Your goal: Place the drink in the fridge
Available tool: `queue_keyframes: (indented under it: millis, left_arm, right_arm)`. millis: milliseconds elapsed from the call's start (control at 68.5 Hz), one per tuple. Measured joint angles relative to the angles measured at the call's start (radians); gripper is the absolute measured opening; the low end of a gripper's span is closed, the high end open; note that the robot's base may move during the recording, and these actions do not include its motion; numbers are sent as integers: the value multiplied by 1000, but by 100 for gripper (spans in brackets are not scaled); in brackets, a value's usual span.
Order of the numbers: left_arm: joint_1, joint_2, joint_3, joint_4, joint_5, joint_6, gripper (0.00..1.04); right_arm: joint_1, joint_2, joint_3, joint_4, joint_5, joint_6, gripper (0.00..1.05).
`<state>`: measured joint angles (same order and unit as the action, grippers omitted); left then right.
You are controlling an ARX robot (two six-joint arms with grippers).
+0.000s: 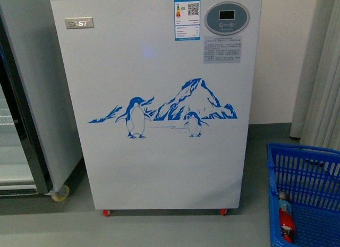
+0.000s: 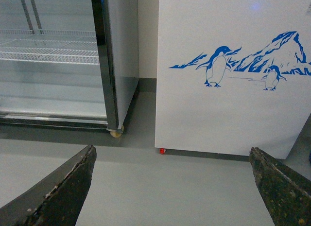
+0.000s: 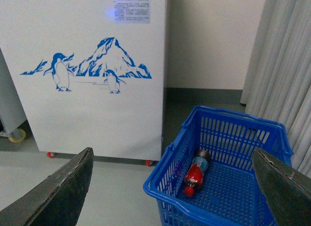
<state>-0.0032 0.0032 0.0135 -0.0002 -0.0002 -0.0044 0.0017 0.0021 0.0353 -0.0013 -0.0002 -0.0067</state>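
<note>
The fridge's front (image 1: pixel 164 162) is one unbroken panel below a blue rim, so I expect the fridge's top lid to slide back when I give it a push.
The drink (image 3: pixel 195 172) is a small bottle with a red cap and a red and blue label, lying on its side in a blue basket (image 3: pixel 232 113) on the floor. The front view shows the drink (image 1: pixel 286 219) low at the right, in the basket (image 1: pixel 304 151). The fridge (image 1: pixel 159 87) is a white chest with a blue penguin-and-mountain picture and red casters; it also fills part of the left wrist view (image 2: pixel 233 114) and the right wrist view (image 3: pixel 87 114). My right gripper (image 3: pixel 172 150) hangs open above the basket's near edge. Over bare floor, my left gripper (image 2: pixel 172 148) is open and holds nothing.
A tall grey upright cabinet (image 1: pixel 26 98) with a black-framed door and wire shelves (image 2: pixel 48 53) stands left of the fridge. Grey curtains (image 3: pixel 286 65) hang at the right, behind the basket. Grey floor (image 2: pixel 160 187) lies in front of the fridge.
</note>
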Motion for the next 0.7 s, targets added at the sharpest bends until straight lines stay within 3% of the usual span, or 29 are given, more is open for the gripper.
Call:
queue_keyframes:
  millis: [701]
  left_arm:
    - [0,0,0,0,0,0,97]
  right_arm:
    - [0,0,0,0,0,0,98]
